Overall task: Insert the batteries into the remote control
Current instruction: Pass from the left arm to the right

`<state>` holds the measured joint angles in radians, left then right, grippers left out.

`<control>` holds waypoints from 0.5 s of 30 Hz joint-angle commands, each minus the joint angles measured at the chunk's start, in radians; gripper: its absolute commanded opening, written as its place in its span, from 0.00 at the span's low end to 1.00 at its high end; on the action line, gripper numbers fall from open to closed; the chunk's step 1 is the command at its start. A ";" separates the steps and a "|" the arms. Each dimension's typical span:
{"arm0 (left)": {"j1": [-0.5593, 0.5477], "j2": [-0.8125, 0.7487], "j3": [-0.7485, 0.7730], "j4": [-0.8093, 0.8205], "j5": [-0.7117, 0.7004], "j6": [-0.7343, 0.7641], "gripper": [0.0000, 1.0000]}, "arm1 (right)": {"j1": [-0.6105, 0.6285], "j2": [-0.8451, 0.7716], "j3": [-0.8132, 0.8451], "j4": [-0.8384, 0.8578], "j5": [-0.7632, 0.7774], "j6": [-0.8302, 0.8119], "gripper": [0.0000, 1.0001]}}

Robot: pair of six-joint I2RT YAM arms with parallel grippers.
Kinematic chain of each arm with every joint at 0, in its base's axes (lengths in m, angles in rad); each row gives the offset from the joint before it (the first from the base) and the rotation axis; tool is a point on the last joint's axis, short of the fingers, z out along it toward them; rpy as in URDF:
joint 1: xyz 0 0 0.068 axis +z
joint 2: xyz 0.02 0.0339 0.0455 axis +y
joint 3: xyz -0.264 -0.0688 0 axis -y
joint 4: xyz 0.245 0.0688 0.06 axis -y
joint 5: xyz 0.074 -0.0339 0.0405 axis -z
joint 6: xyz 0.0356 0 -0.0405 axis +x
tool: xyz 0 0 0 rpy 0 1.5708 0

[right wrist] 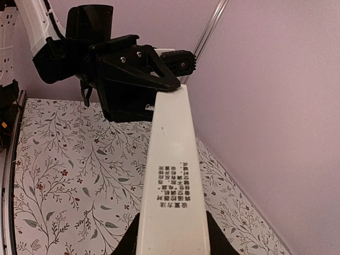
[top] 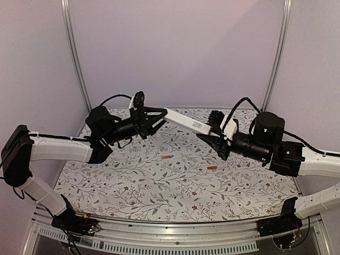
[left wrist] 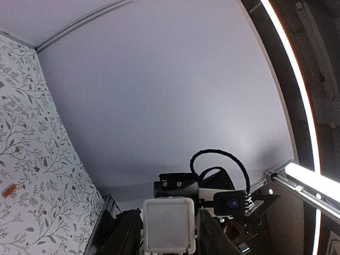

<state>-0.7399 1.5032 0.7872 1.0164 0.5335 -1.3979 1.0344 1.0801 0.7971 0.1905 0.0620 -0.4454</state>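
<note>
My left gripper is holding the remote control's whole end [top: 171, 115] head-on. It should let go, swing toward the remote control's printed side [top: 196, 125] and take the battery cover off.
The remote control [top: 187, 121], a slim white bar with a dark printed patch, hangs in the air above the table between both grippers. My left gripper [top: 161, 117] is shut on its left end; in the left wrist view the remote's end face [left wrist: 169, 224] sits between the jaws of the left gripper [left wrist: 169, 236]. My right gripper [top: 210, 133] is shut on its right end; in the right wrist view the remote [right wrist: 172, 175] runs away from the right gripper [right wrist: 172, 245] to the left gripper [right wrist: 135, 74]. Two orange-red batteries [top: 167, 158] [top: 212, 168] lie on the table below; one shows in the left wrist view [left wrist: 9, 190].
The table wears a floral-patterned cloth [top: 133, 186]. Pale walls with metal corner posts [top: 77, 58] [top: 279, 53] close in the back and sides. A metal rail [top: 175, 234] runs along the near edge by the arm bases.
</note>
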 commanded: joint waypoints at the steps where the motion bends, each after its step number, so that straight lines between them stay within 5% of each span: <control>1: 0.012 -0.046 0.013 -0.099 -0.003 0.101 0.41 | 0.008 -0.009 -0.002 -0.006 0.006 0.011 0.00; 10: -0.012 -0.135 0.090 -0.467 -0.037 0.393 0.59 | 0.008 -0.004 0.004 -0.012 -0.015 0.039 0.00; 15: -0.058 -0.158 0.182 -0.691 -0.080 0.567 0.59 | 0.008 0.006 0.011 -0.019 -0.027 0.045 0.00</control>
<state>-0.7589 1.3731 0.8944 0.5625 0.4950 -1.0286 1.0344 1.0805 0.7971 0.1791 0.0498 -0.4213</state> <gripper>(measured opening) 0.600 0.272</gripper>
